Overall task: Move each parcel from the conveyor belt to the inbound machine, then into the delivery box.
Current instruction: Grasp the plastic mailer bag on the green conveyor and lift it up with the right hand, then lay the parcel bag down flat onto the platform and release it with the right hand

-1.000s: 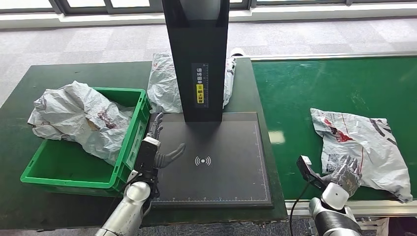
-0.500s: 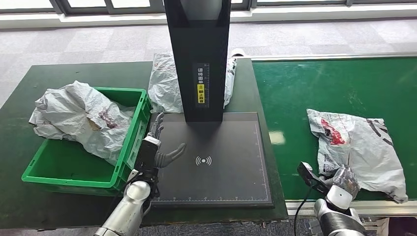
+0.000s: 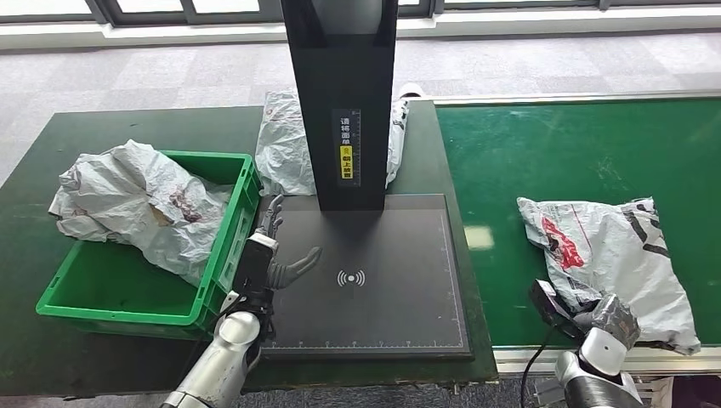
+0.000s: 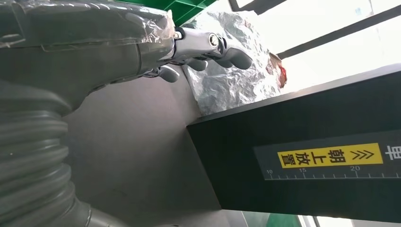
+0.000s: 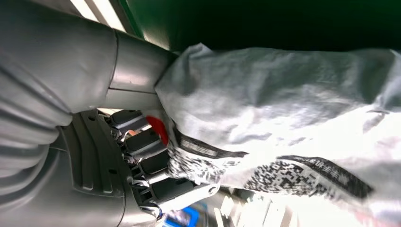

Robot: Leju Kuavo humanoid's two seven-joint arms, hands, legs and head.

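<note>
The white parcel (image 3: 614, 268) has loose, creased corners (image 3: 646, 211), so it will crumple into folds when I lower it into the delivery box.
A crumpled white parcel (image 3: 612, 251) with red and black print lies on the green conveyor belt (image 3: 544, 153), near its front edge. My right hand (image 3: 607, 313) grips the parcel's near edge. In the right wrist view its dark fingers (image 5: 146, 156) curl around the bag (image 5: 283, 118). My left hand (image 3: 272, 255) hovers open at the left edge of the inbound machine's black plate (image 3: 383, 289), fingers (image 4: 208, 45) spread, holding nothing. The green delivery box (image 3: 229, 246) stands just left of that hand.
A grey parcel (image 3: 136, 204) hangs over the box's far left rim. Another grey parcel (image 3: 285, 144) lies behind the machine's tall black column (image 3: 340, 102), also seen as a crinkled bag (image 4: 236, 75). The dark green table (image 3: 25, 255) carries box and machine.
The parcel on the belt has slid left and bunched up. My right hand, holding its near edge, has drawn back toward the belt's front edge. The left hand has stayed put.
</note>
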